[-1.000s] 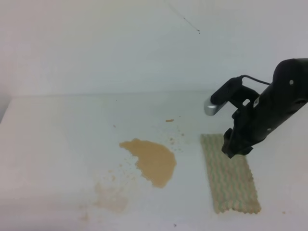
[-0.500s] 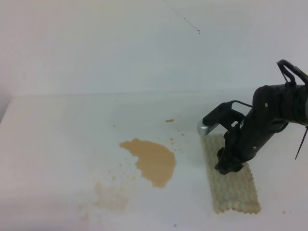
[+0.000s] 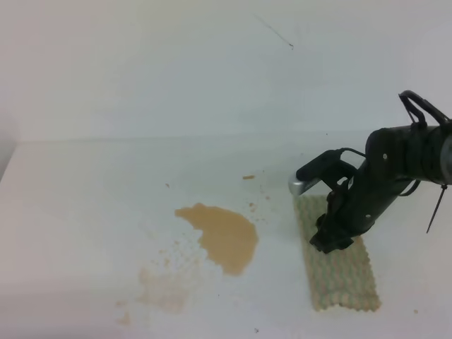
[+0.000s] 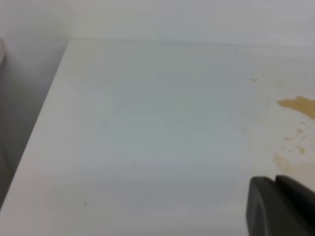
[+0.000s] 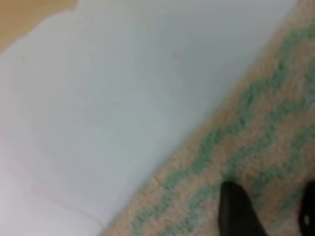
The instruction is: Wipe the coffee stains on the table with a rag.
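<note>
My right gripper will get the rag bunched up against it, with the rag's spread lower part trailing, when I pull the rag across, because the rag's lower edge [image 3: 345,306] is loose and wavy.
The rag [image 3: 342,275], beige with green zigzag stripes, lies flat on the white table [image 3: 85,212] at the right. My right gripper [image 3: 326,244] is tilted down onto the rag's upper half. In the right wrist view its two dark fingertips [image 5: 236,211] stand apart over the rag [image 5: 236,147], so my right gripper [image 5: 270,216] is open with flat cloth between them. The coffee stains [image 3: 222,236] sit left of the rag, with a paler speckled smear [image 3: 164,289] further left. Only a dark piece of my left gripper [image 4: 280,206] shows, low in the left wrist view.
A white wall [image 3: 176,63] rises behind the table. Small brown specks [image 3: 248,177] lie between the puddle and the rag. The table's left edge [image 4: 44,123] shows in the left wrist view, with the stain's end [image 4: 300,104] at its right.
My right gripper has come down and slightly left from above the rag's top edge onto the cloth. The rag and the stains have not moved.
</note>
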Controlling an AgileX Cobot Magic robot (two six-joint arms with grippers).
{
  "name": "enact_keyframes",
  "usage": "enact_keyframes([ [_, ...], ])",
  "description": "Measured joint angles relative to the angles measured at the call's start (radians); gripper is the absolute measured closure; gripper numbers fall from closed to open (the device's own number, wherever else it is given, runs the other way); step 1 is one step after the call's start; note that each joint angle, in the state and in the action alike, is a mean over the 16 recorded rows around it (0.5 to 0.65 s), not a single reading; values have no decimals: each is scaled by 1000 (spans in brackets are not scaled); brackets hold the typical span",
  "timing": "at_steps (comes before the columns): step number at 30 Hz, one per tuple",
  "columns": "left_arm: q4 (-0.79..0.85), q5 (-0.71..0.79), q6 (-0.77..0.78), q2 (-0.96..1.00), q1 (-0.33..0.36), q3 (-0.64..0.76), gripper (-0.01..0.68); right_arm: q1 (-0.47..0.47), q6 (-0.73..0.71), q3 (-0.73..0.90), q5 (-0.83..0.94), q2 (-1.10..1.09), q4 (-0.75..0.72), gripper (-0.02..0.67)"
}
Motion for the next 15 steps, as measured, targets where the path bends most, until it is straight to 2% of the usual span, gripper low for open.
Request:
enact_keyframes([
  [10, 0, 0, 0, 0, 0, 0, 672, 10, 66, -5, 0, 14, -49, 550],
  [15, 0, 0, 0, 0, 0, 0, 672, 11, 54, -24, 12, 16, -24, 610],
])
